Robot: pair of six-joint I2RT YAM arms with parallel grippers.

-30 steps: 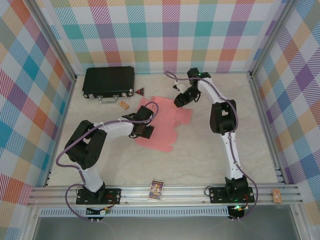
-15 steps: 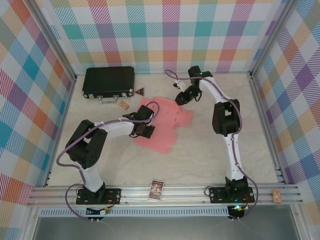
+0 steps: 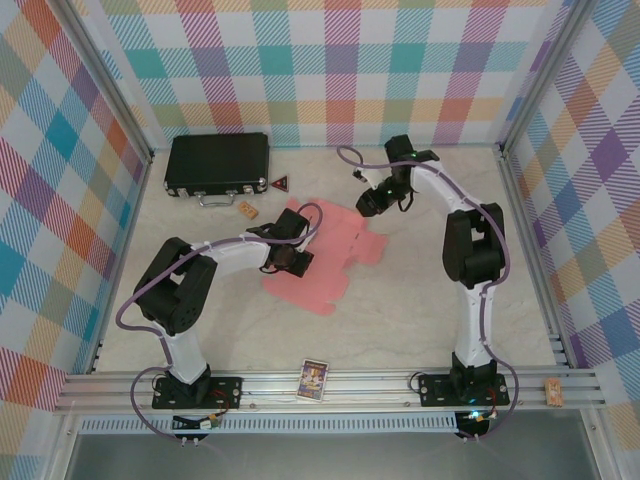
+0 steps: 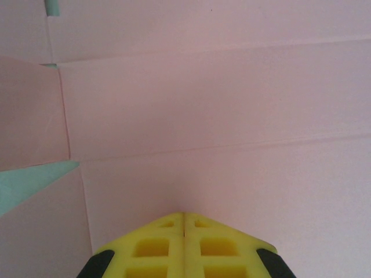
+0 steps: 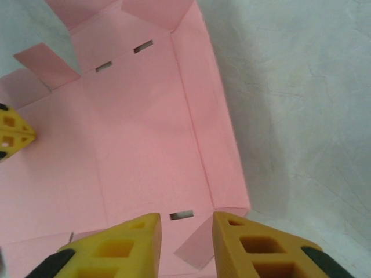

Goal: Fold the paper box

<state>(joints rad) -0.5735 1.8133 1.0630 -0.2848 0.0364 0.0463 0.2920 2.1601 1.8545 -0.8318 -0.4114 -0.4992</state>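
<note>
The paper box's near edge is slanted to the front rail, so my grippers should turn the pink sheet square to the rail before folding its flaps.
The paper box is a flat salmon-pink die-cut sheet with creases, slots and tabs, lying mid-table. My left gripper rests on the sheet's left part; its yellow fingers meet with no gap, tips down on the pink card. My right gripper hovers over the sheet's far right edge. In the right wrist view it stands open above the sheet, and a small raised corner tab lies below the gap. A side flap is bent slightly up. The left fingertip shows at that view's left edge.
A black hard case lies at the back left, with a red triangle and a small wooden block near it. A printed card and a small block sit on the front rail. Plaid walls enclose three sides.
The pink sheet has turned and slid, its near corner now further toward the front. The right gripper and its elbow have shifted to the right. The left gripper stays pressed on the sheet.
</note>
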